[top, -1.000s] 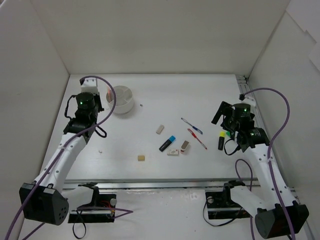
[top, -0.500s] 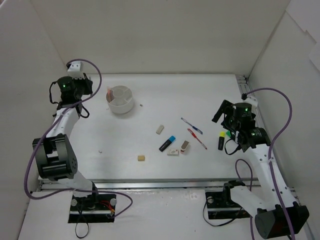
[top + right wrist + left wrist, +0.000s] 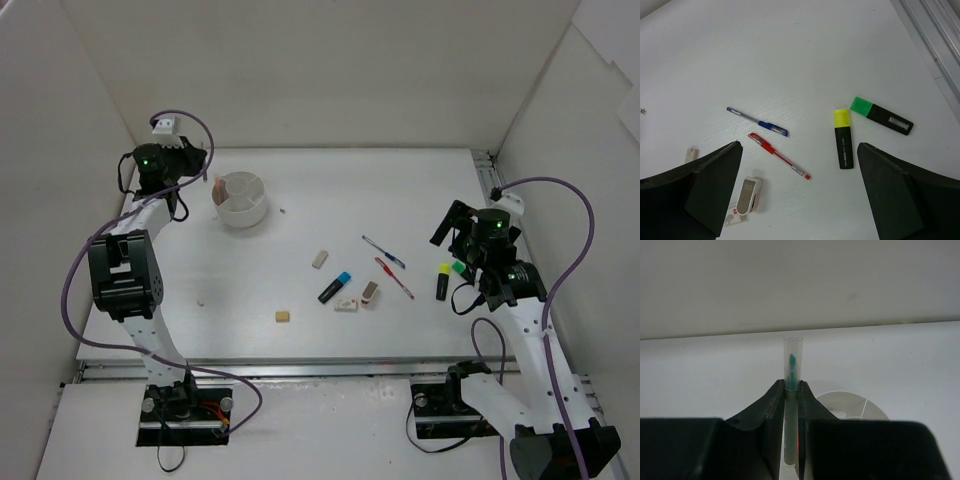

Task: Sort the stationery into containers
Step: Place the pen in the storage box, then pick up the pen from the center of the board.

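My left gripper should go on, because the green-tipped pen (image 3: 791, 427) is upright next to the white pot's compartment that has the orange pen in it. It should move into that compartment (image 3: 220, 193) before it lets go there.
My left gripper (image 3: 791, 385) is shut on a thin pen (image 3: 792, 360) with a clear cap and a green tip. It holds the pen at the left rim of the round white divided pot (image 3: 243, 198), which also shows in the left wrist view (image 3: 850, 405). In the top view the left gripper (image 3: 207, 185) is at the far left. My right gripper (image 3: 799, 150) is open and empty above a blue pen (image 3: 757, 122), a red pen (image 3: 780, 156), a yellow-capped marker (image 3: 842, 139) and a green-capped marker (image 3: 881, 115). It sits at the right in the top view (image 3: 452, 232).
A blue-capped marker (image 3: 334, 286), a beige eraser (image 3: 320, 259), a small tan eraser (image 3: 285, 316), a white eraser (image 3: 347, 304) and a white and grey eraser holder (image 3: 370, 292) lie mid-table. White walls enclose the table; a metal rail (image 3: 935, 35) runs along the right edge.
The left arm has folded back toward the far left wall, while its gripper has moved up and toward the back wall, still by the pot's left rim with the pen. The right arm has barely moved.
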`<state>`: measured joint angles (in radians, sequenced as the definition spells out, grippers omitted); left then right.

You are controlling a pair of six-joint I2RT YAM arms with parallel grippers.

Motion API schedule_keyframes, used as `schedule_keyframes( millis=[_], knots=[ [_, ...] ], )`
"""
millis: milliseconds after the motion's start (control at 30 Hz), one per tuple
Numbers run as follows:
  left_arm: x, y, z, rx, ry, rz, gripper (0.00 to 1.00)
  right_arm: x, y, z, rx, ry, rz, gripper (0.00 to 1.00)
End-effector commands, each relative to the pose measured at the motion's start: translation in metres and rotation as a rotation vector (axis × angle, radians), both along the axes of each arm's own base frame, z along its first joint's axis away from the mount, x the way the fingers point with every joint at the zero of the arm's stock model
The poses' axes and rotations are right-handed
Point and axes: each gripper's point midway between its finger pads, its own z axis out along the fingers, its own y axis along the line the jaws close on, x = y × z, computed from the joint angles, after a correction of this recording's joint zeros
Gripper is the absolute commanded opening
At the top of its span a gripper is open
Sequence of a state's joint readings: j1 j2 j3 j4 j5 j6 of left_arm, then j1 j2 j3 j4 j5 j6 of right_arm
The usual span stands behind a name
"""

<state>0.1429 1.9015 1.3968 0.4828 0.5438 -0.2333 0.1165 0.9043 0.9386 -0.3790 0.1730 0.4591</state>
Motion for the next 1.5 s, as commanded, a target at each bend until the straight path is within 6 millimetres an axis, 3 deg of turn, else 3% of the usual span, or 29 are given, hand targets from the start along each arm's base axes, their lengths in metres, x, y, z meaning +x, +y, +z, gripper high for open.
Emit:
schedule_keyframes(
  millis=[0, 300, 533, 667, 833, 900, 967, 1100, 1233, 1300, 1333, 1367, 1467],
  knots=[
    [0.011, -0.025, 0.056, -0.008, -0.181, -0.050, 0.03, 0.008, -0.012, 0.011, -0.044, -0.037, -0.036, 0.98],
    [0.034, -0.028, 0.024, 0.043, -0.117, 0.019, 0.01, 0.004, -0.014, 0.004, -0.041, -0.029, -0.043, 0.98],
    [0.022, -0.030, 0.000, 0.026, -0.048, 0.039, 0.01, 0.001, -0.018, -0.003, -0.043, -0.015, -0.055, 0.98],
    [0.014, -0.025, -0.003, 0.035, -0.037, 0.067, 0.03, 0.001, -0.016, -0.009, -0.043, 0.003, -0.042, 0.98],
    [0.007, -0.024, -0.011, 0.032, 0.001, 0.078, 0.16, 0.001, -0.016, -0.008, -0.047, 0.002, -0.035, 0.98],
    [0.003, -0.024, -0.011, 0.031, 0.001, 0.081, 0.32, 0.001, -0.014, -0.005, -0.041, -0.008, -0.026, 0.98],
    [-0.003, -0.025, 0.000, 0.031, -0.022, 0.077, 0.43, 0.000, -0.013, -0.005, -0.037, -0.012, -0.024, 0.98],
    [-0.015, -0.027, 0.018, 0.029, -0.054, 0.067, 0.51, -0.004, -0.014, -0.001, -0.032, -0.031, -0.027, 0.98],
    [-0.036, -0.033, 0.059, 0.012, -0.130, 0.044, 0.57, -0.007, -0.015, 0.000, -0.035, -0.043, -0.032, 0.98],
    [-0.047, -0.039, 0.070, 0.004, -0.151, 0.032, 0.72, -0.010, -0.017, -0.004, -0.038, -0.032, -0.043, 0.98],
    [-0.057, -0.040, 0.088, 0.004, -0.184, 0.032, 0.83, -0.012, -0.018, -0.009, -0.030, -0.021, -0.055, 0.98],
    [-0.062, -0.046, 0.094, -0.012, -0.186, 0.021, 0.99, -0.013, -0.019, -0.015, -0.026, -0.001, -0.064, 0.98],
    [-0.084, -0.064, 0.112, -0.037, -0.152, -0.028, 1.00, -0.015, -0.019, -0.035, -0.009, 0.078, -0.076, 0.98]
  ],
)
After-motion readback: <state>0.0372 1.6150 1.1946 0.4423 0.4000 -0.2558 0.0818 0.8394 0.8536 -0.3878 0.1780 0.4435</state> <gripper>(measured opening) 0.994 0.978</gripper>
